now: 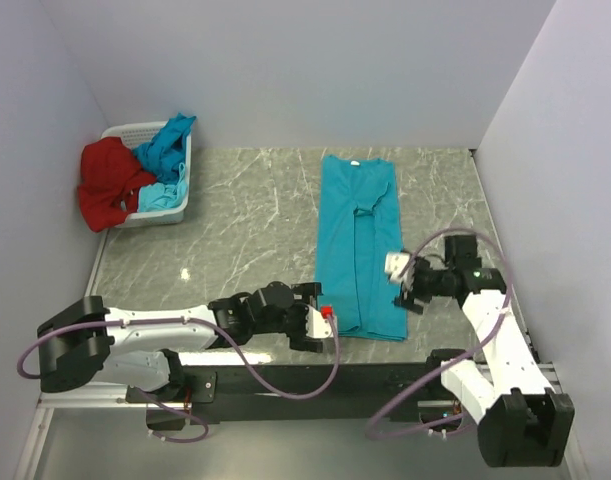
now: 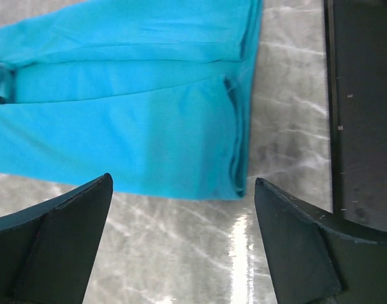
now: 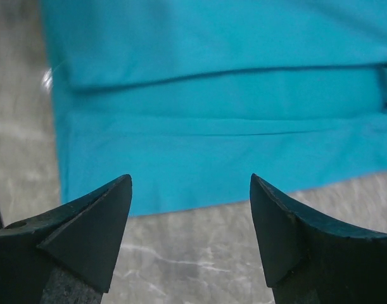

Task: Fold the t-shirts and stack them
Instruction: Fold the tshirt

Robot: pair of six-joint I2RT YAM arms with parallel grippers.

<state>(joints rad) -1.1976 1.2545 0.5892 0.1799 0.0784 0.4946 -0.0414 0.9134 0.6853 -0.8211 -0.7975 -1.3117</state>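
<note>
I expect the turquoise t-shirt's hem end (image 1: 371, 325) to turn up a smooth side when I fold it over, because the turquoise t-shirt's side panels (image 1: 356, 245) are folded in on top.
A turquoise t-shirt (image 1: 358, 245) lies flat on the marble table, folded lengthwise into a long strip, collar at the far end. My left gripper (image 1: 323, 322) is open and empty at the strip's near left corner; the left wrist view shows the shirt's hem corner (image 2: 234, 177) just beyond its fingers (image 2: 288, 240). My right gripper (image 1: 400, 283) is open and empty at the strip's right edge; the right wrist view shows the shirt's edge (image 3: 212, 171) just ahead of its fingertips (image 3: 111, 209). More shirts, one red (image 1: 107, 183) and turquoise ones (image 1: 167, 145), lie bunched in and over the basket.
A white plastic basket (image 1: 160, 212) stands at the far left corner of the table. The table's black near edge (image 1: 365, 375) runs just behind the left gripper. White walls close in the left, far and right sides.
</note>
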